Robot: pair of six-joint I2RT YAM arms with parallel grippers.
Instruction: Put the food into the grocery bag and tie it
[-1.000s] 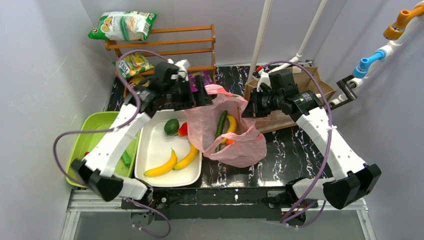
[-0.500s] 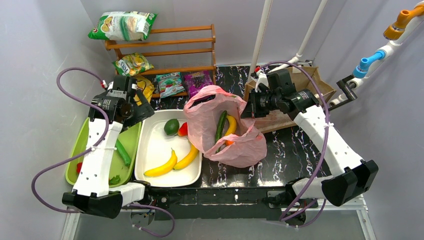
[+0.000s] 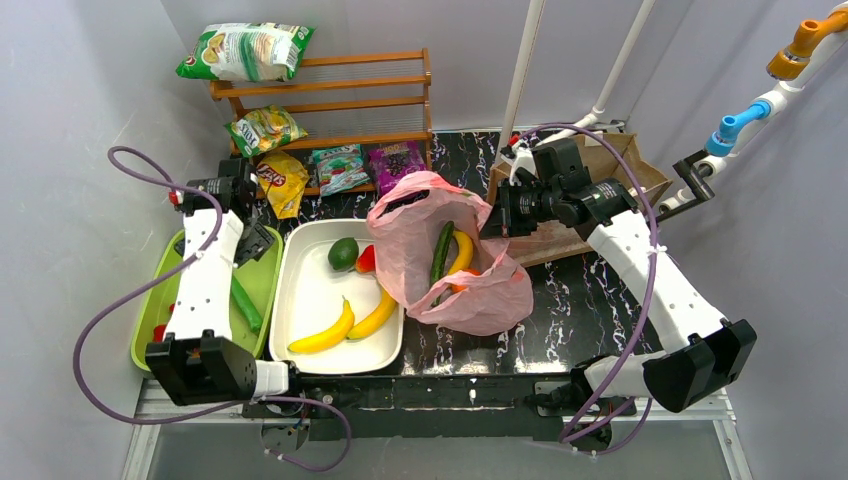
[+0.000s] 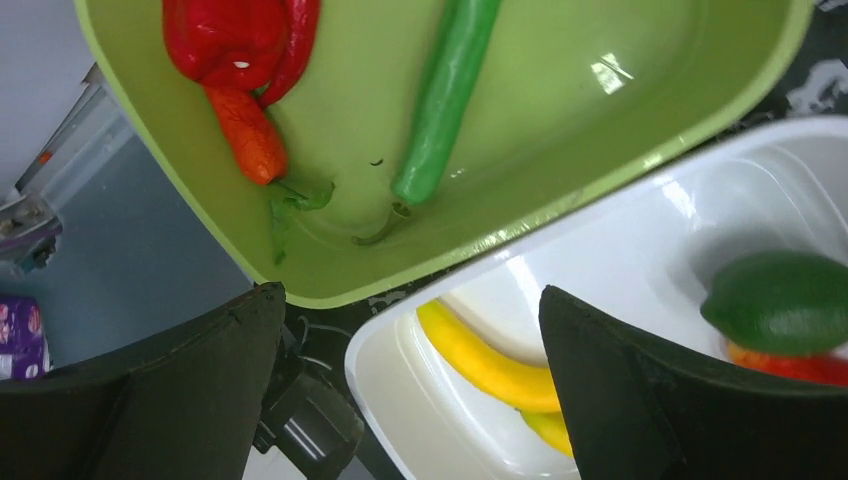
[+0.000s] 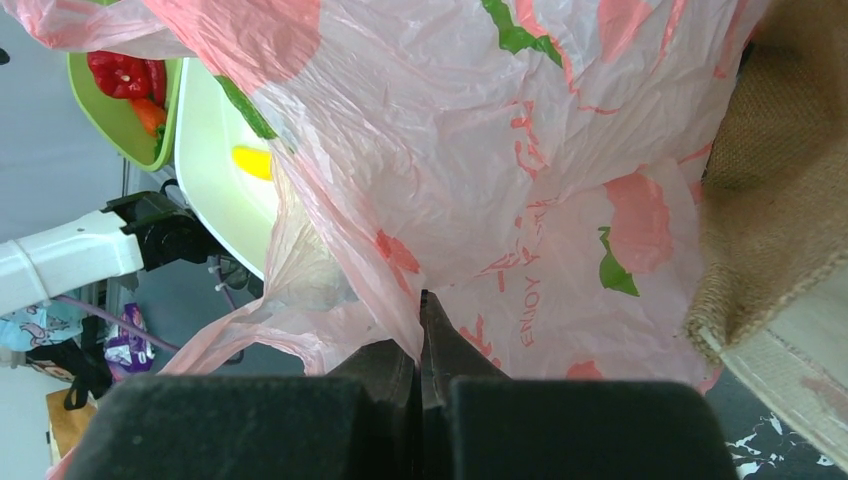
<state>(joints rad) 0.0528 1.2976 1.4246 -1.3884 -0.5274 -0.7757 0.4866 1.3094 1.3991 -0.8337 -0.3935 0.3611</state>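
The red pepper [image 4: 228, 42] is lying uncovered in front of my open, empty left gripper, so I should go on moving into the green tray [image 4: 340, 115] until my fingers are on both sides of the red pepper.
The pink grocery bag [image 3: 470, 295] stands open mid-table and holds a yellow banana [image 3: 461, 250], a small orange [image 3: 458, 284] and a green cucumber. My right gripper [image 3: 497, 222] is shut on the bag's right rim; in the right wrist view the gripper [image 5: 422, 300] pinches pink film [image 5: 520, 150]. Two more bananas [image 3: 325, 332] lie in the white tray [image 3: 310, 290], and one shows in the left wrist view [image 4: 480, 360]. My left gripper [image 3: 255, 238] is open and empty above the seam between the trays, and its own view [image 4: 410, 300] shows nothing between the fingers.
The green tray [image 3: 195, 250] [image 4: 600, 60] holds a red pepper [image 4: 235, 40], a carrot and a green vegetable [image 4: 445, 100]. An avocado [image 3: 343, 253] lies in the white tray. A brown bag [image 3: 600, 165] stands behind my right arm. A wooden shelf [image 3: 330, 90] with snack packs is at the back.
My left gripper has left the bag's left rim and swung left to hang open over the trays. My right gripper still holds the bag's right rim.
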